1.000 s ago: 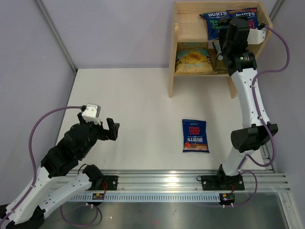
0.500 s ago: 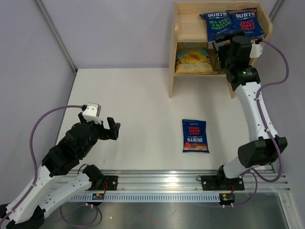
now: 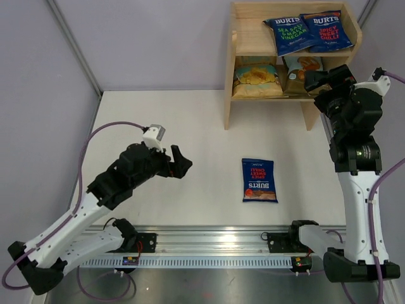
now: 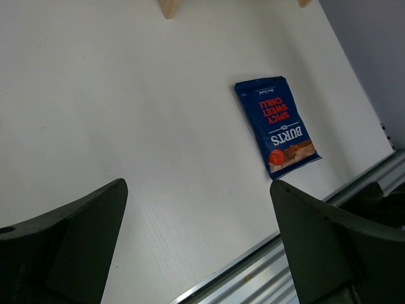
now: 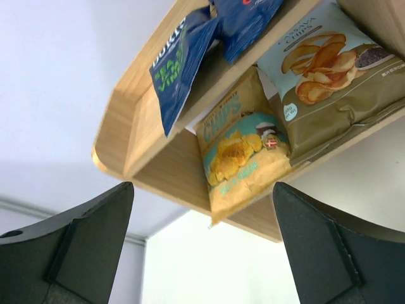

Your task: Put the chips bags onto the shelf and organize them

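Note:
My left gripper should go on moving to the red-labelled BURTS bag until the fingers are on both sides of its shelf-side corner [image 3: 245, 161], because the bag lies flat with its side edge [image 3: 244, 179] open to my left gripper.
The wooden shelf [image 3: 243, 38] stands at the back right. Its upper tier holds two dark blue BURTS bags [image 3: 291, 33] [image 3: 326, 30]. Its lower tier holds two tan and light-blue chips bags [image 3: 257, 77] [image 3: 302, 69]; both also show in the right wrist view [image 5: 243, 149] [image 5: 332, 69]. A third BURTS bag [image 3: 259, 180] with a red label lies flat on the table; it shows in the left wrist view [image 4: 277, 123] too. My left gripper [image 3: 179, 163] is open and empty, left of that bag. My right gripper [image 3: 321, 79] is open and empty, just in front of the shelf's right end.
A metal rail [image 3: 253, 244] runs along the table's near edge. Grey walls close in the left and right sides. The shelf's side panels [image 3: 229, 101] reach down to the table.
My right gripper has pulled back out of the shelf's lower tier, leaving a tan bag there. My left arm has swung right toward the blue bag on the table.

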You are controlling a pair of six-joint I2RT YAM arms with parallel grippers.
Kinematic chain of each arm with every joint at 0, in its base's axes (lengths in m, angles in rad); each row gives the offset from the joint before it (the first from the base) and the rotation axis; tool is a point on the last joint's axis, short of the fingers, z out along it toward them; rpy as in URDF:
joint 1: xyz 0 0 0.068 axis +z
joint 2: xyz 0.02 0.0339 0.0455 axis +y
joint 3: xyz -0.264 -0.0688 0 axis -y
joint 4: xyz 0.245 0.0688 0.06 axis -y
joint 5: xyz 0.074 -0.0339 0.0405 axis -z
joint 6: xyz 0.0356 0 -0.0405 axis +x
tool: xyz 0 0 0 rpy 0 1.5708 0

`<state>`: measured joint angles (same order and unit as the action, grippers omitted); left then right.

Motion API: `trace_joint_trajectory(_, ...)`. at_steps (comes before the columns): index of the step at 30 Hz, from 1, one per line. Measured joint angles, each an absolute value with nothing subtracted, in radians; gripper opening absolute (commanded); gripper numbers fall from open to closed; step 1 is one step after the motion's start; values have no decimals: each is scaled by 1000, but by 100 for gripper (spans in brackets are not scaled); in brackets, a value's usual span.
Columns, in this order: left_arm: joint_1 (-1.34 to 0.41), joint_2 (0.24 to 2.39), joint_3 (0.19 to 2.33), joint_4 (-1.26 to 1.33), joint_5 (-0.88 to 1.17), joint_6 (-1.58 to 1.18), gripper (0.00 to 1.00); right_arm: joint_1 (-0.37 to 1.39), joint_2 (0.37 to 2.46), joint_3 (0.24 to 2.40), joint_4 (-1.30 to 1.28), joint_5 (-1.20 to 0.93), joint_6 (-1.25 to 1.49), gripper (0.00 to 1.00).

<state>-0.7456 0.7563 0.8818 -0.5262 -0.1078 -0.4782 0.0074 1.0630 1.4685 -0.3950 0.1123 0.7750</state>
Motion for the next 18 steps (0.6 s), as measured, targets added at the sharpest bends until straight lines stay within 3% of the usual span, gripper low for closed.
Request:
trace_joint_trajectory(10,-746,1114,867,-243,129,-617,99,7,838,1260,-544,9,595,99)
trace_joint_trajectory(18,-768,1361,877,-126,178,-732,99,7,556,1092,-600,-168,612,99)
